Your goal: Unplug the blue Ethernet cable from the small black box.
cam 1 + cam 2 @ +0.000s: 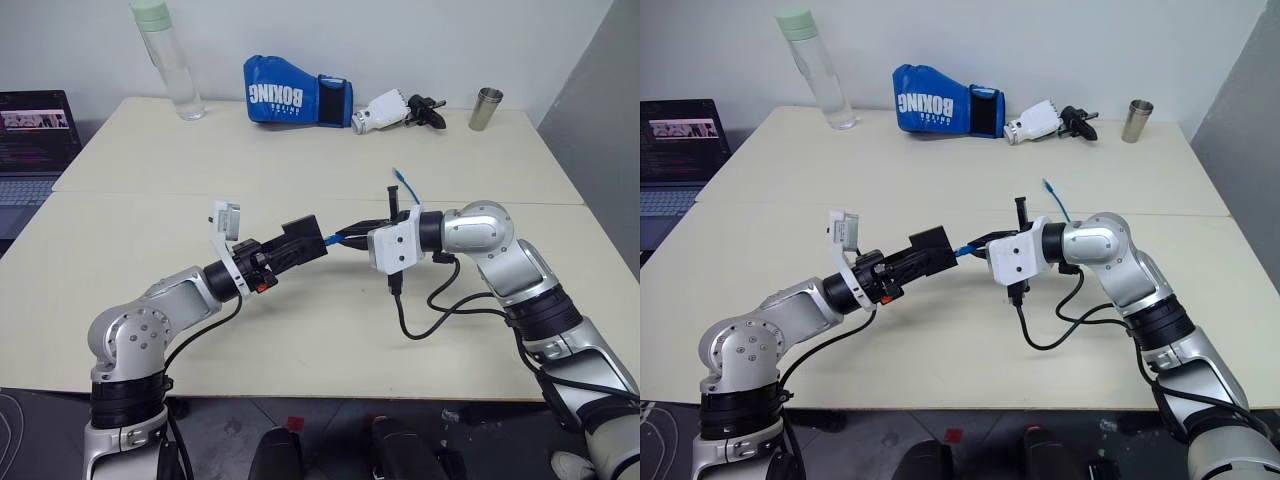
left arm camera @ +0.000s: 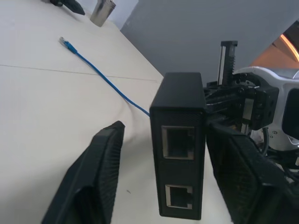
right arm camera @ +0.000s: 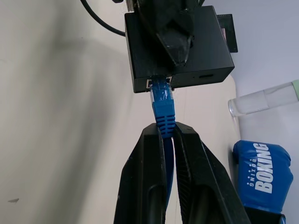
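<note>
My right gripper is holding the blue Ethernet cable behind its plug (image 3: pixel 166 125), short of the clip. It should open, turn and then squeeze the plug at the port (image 3: pixel 161 92).
The small black box (image 1: pixel 300 240) hangs above the table between my two grippers, and two empty ports show on its near face (image 2: pixel 177 142). My left gripper (image 2: pixel 163 126) straddles it. One finger (image 2: pixel 243 158) lies against the box's side, while a gap of table shows between the other finger (image 2: pixel 100 158) and the box. The blue Ethernet cable (image 3: pixel 162 105) has its plug at a port on the box's far face (image 3: pixel 177 46). My right gripper (image 3: pixel 169 128) is shut on the cord just behind that plug. The cable's free end (image 1: pixel 400 178) trails onto the table behind.
At the table's far edge stand a blue boxing glove (image 1: pixel 295 92), a clear bottle (image 1: pixel 170 60), a metal cup (image 1: pixel 486 108) and a white-and-black tool (image 1: pixel 395 108). A laptop (image 1: pixel 35 140) sits off to the left. A black cable (image 1: pixel 425 315) loops under my right wrist.
</note>
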